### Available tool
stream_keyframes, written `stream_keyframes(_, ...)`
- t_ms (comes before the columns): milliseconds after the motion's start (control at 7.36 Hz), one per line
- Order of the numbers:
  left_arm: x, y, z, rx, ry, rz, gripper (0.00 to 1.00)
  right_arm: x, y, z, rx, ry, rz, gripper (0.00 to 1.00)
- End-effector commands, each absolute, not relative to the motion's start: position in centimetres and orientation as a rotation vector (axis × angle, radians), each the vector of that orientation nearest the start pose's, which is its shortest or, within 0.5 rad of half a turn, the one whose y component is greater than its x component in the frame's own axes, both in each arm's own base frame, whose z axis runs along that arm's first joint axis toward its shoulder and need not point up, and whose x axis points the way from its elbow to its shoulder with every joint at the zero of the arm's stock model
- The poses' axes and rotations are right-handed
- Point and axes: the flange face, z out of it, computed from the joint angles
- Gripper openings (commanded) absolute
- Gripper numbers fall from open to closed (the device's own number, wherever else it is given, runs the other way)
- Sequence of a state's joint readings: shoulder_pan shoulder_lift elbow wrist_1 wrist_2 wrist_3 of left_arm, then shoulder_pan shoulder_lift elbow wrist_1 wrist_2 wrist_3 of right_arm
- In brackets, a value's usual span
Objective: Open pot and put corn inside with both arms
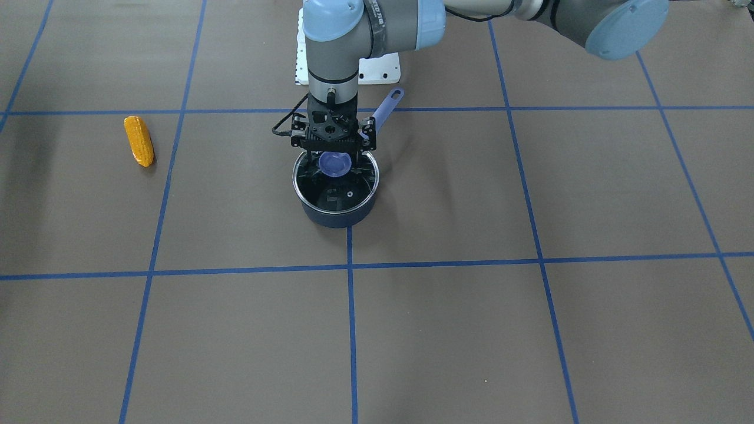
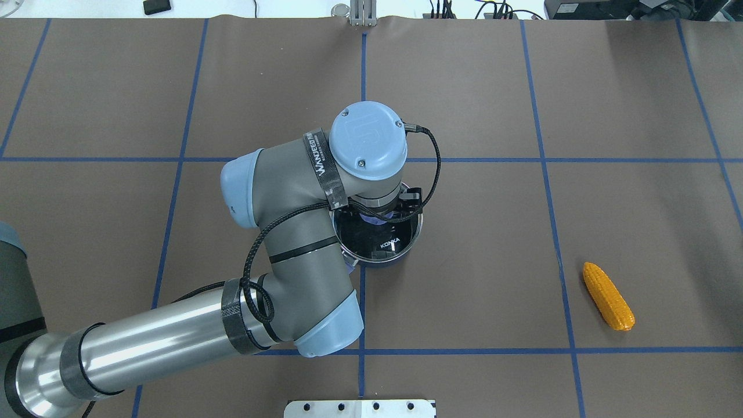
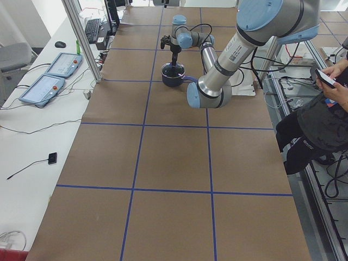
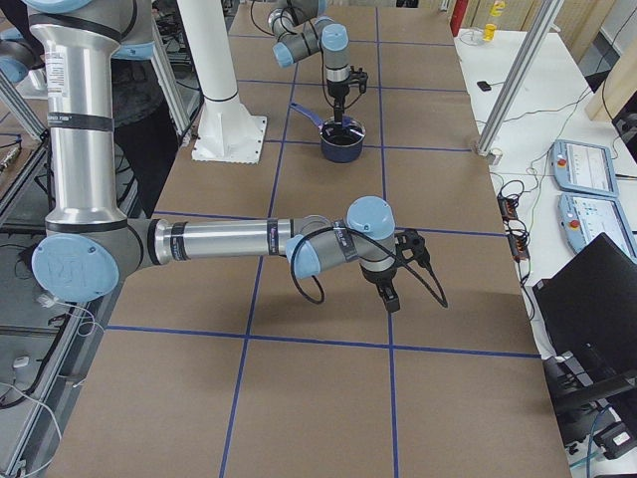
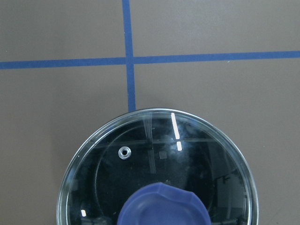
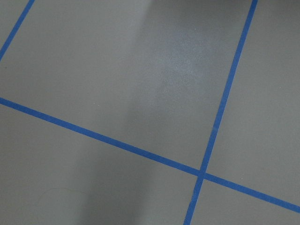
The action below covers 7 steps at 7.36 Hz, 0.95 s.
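I see only a plain dark inside (image 1: 328, 193) through the glass lid, so I should expect an empty pot (image 1: 337, 217) when I take the lid off.
A dark blue pot (image 1: 336, 203) with a glass lid (image 5: 154, 154), a purple knob (image 1: 334, 164) and a purple handle (image 1: 387, 107) stands at the table's middle. The lid is on the pot. My left gripper (image 1: 334, 158) hangs straight down over the lid, its jaws open on either side of the knob. The orange-yellow corn (image 2: 608, 296) lies flat on the table, far to the left in the front view (image 1: 139, 141). My right gripper (image 4: 390, 291) shows only in the exterior right view, low over bare table; I cannot tell whether it is open or shut.
Blue tape lines (image 2: 363, 351) divide the brown table into squares. The white base plate (image 1: 380, 68) lies behind the pot, on my side. A seated person (image 3: 321, 109) is beside the table. Control tablets (image 3: 54, 70) lie on a side bench.
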<state>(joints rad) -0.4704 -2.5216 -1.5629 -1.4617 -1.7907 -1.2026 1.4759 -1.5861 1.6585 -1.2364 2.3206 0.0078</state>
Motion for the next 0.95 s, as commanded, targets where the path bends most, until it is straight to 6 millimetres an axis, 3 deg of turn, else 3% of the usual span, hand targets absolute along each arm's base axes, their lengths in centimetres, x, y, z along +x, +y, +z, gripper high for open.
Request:
stream_keyframes(0, 58.8, -42.6, 8.5, 0.176, 0.842, -0.013, 0.98, 1.8, -51.0, 58.6, 0.351, -0.759, -0.234, 1.0)
stream_keyframes(272, 59.4, -43.0, 9.0, 0.186, 0.843, -0.017, 0.96, 1.7, -51.1, 58.4, 0.354, -0.76, -0.236, 1.0)
stream_keyframes(815, 59.1, -43.1, 9.2, 0.205, 0.84, -0.025, 0.41, 1.7, -51.3, 58.3, 0.357, -0.758, -0.237, 1.0)
